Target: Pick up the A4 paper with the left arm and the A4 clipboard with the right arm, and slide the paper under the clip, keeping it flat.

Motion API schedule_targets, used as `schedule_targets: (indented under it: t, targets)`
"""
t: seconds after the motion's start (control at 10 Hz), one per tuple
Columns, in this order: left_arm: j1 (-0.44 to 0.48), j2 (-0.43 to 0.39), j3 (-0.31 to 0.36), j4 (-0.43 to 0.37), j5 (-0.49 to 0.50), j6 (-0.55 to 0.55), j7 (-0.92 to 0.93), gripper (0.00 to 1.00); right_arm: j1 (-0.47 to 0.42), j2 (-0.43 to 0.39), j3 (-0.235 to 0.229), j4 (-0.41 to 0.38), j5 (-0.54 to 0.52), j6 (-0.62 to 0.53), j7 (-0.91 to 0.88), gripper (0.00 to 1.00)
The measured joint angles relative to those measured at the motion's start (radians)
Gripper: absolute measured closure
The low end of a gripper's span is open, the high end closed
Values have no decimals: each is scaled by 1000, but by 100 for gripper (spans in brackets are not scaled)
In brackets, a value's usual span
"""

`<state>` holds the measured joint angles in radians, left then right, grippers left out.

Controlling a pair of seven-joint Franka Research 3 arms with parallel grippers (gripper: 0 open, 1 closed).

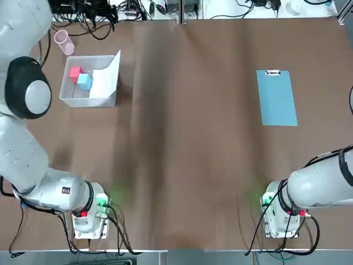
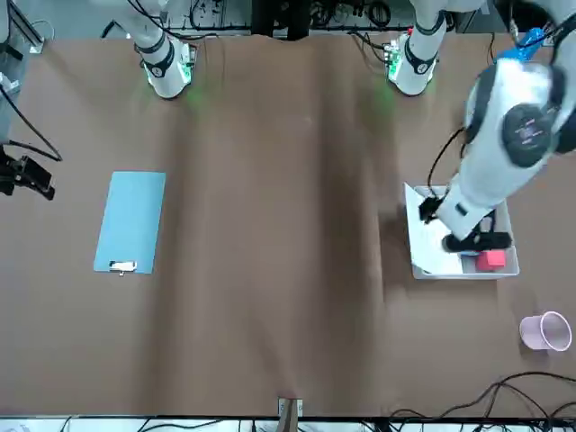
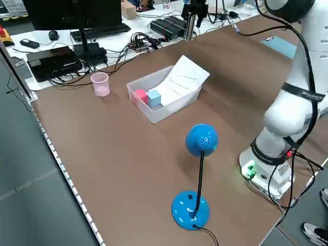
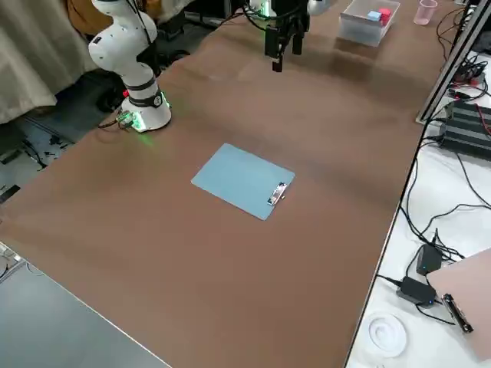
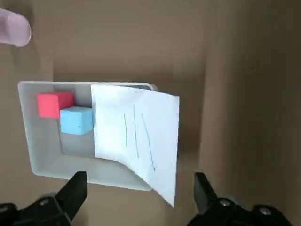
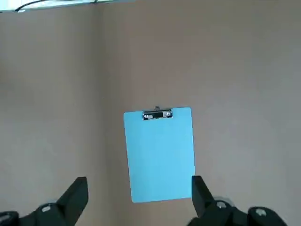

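The paper's corner (image 2: pixel 409 189) is sticking out past the bin's rim with only a gentle curve. I expect the paper to stay nearly flat when I lift it.
The white A4 paper (image 1: pixel 105 80) leans curved against a wall of the clear bin (image 1: pixel 88 101) at the far left, also seen as the paper (image 5: pixel 136 136). My left gripper (image 5: pixel 140 177) hangs open high above it, over the bin (image 2: pixel 463 270). The light-blue clipboard (image 1: pixel 276 98) lies flat at the far right, its metal clip (image 1: pixel 272 72) on the far short edge. My right gripper (image 6: pixel 138 181) hovers open well above the clipboard (image 6: pixel 159 153), touching nothing.
A red cube (image 1: pixel 75 73) and a blue cube (image 1: pixel 84 81) sit in the bin beside the paper. A pink cup (image 1: pixel 63 41) stands behind it. A blue ball-headed stand (image 3: pixel 200 141) is at the table's left front. Cables run along the far edge.
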<state>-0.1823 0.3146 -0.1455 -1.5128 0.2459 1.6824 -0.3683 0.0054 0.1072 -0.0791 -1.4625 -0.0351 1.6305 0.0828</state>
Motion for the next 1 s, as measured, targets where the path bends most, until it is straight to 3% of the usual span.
schedule_targets:
  t: [0.3, 0.6, 0.8, 1.0]
  targets:
    - [-94, 72, -5, -81, 156, 88, -228, 0, -45, 59, -2, -4, 8, 26, 242, 4]
    - [-155, 150, -7, -139, 336, 135, -360, 3, -51, 122, -1, -27, 33, 174, 492, 4]
    - [-156, 175, -7, -200, 447, 191, -455, 4, -60, 142, -2, -141, 58, 346, 655, 4]
    - [-156, 182, -7, -283, 521, 229, -530, 9, -59, 155, 5, -269, 65, 430, 791, 4]
